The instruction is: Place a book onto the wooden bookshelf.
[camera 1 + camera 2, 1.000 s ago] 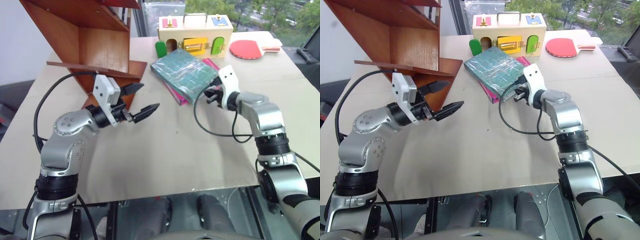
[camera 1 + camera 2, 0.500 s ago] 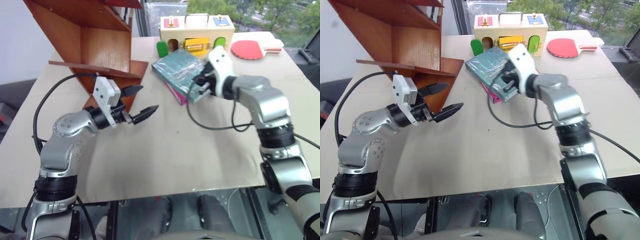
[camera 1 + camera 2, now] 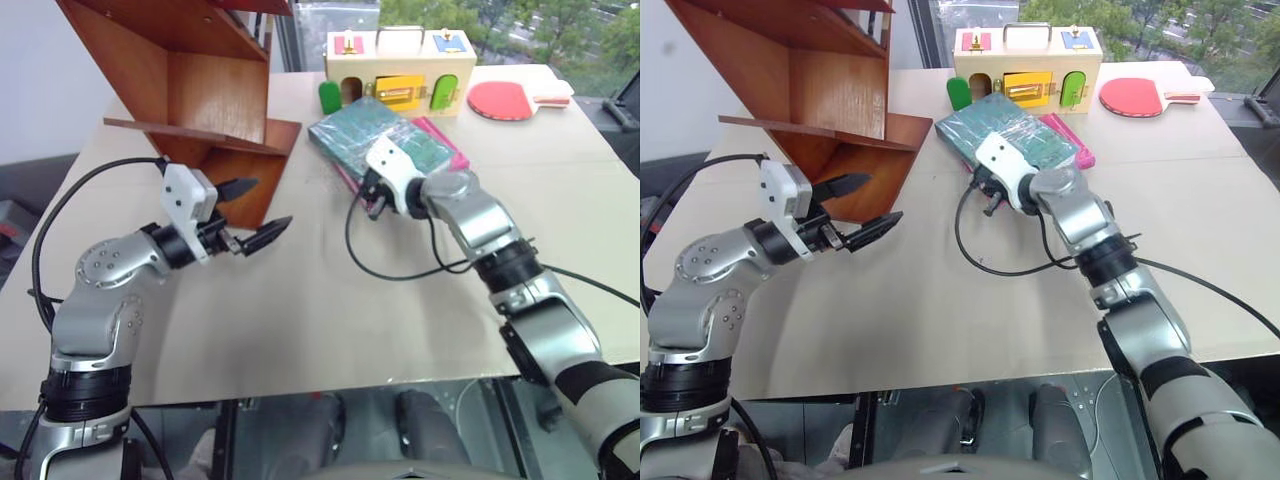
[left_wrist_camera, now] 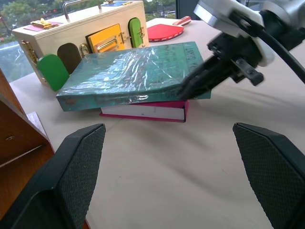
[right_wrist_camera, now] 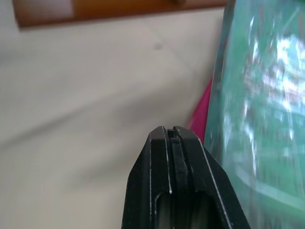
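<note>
My right gripper should lift its closed fingers onto the teal cover (image 3: 372,130) and pull the book toward my left gripper, because they are at the book's near edge (image 3: 341,168) now.
The book (image 3: 385,143), teal with a shiny wrapped cover, lies flat on a smaller magenta book (image 3: 447,143) at the back of the table. My right gripper (image 3: 371,203) is shut, its tips against the book's near edge, where the teal cover meets the magenta book (image 4: 143,111). In the right wrist view the shut fingertips (image 5: 171,132) sit beside the teal cover (image 5: 257,95). The wooden bookshelf (image 3: 190,90) stands at the far left. My left gripper (image 3: 270,203) hangs open just in front of its lowest board, holding nothing, level with the book (image 4: 128,76).
A pale wooden box (image 3: 400,70) with coloured doors stands behind the books. A red table tennis paddle (image 3: 500,98) lies to its right. A black cable loops through the air from my right gripper to its arm. The table's front edge runs close below both arms.
My right gripper has swung left from the book's right corner to its near left edge, and its wrist has rolled. The left gripper has drifted slightly left, still open.
</note>
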